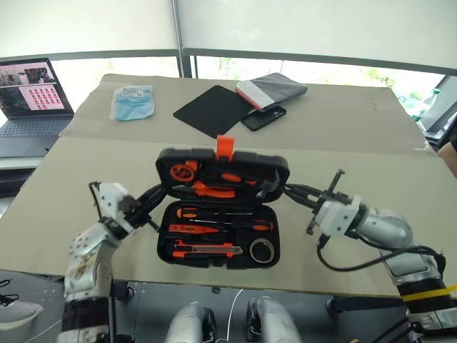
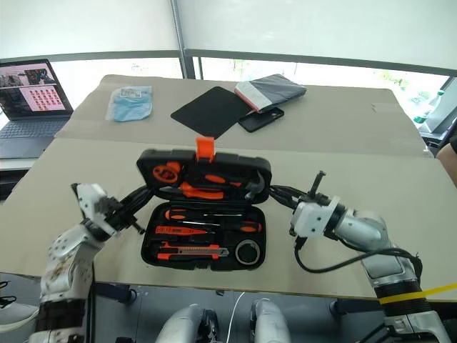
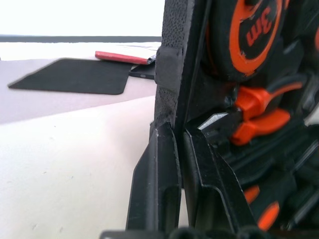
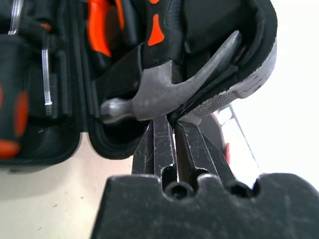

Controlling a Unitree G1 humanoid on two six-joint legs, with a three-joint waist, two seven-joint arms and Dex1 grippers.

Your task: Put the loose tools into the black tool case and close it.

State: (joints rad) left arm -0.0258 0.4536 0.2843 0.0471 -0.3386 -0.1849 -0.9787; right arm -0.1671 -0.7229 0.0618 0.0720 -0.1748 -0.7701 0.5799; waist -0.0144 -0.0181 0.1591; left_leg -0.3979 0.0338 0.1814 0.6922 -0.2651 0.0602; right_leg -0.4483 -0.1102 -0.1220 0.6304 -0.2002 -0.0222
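My left gripper needs to open, back clear and push on the outer side of the lid, because it has a finger inside the lid's edge (image 1: pixel 161 170), where the lid meets the base.
The black tool case (image 1: pixel 166 246) lies open near the table's front edge, its lid (image 1: pixel 278 168) tilted up with the orange latch (image 1: pixel 225 145) on top. In the base lie the utility knife (image 1: pixel 206 249), the grey tape roll (image 1: pixel 261 250) and two screwdrivers (image 1: pixel 214 214). The lid holds pliers (image 1: pixel 214 190) and a hammer (image 4: pixel 164 92). My left gripper (image 1: pixel 161 191) is shut on the lid's left edge (image 3: pixel 172 64), one finger (image 3: pixel 159 174) on each side of the wall. At the lid's right edge, my right gripper (image 1: pixel 284 189) pinches the rim beside the hammer head.
Farther back on the table lie a flat black mat (image 1: pixel 214 109), a black phone (image 1: pixel 263 117), a grey and red pouch (image 1: pixel 273 91) and a blue packet (image 1: pixel 132 101). A laptop (image 1: pixel 32 93) stands off the table's left side.
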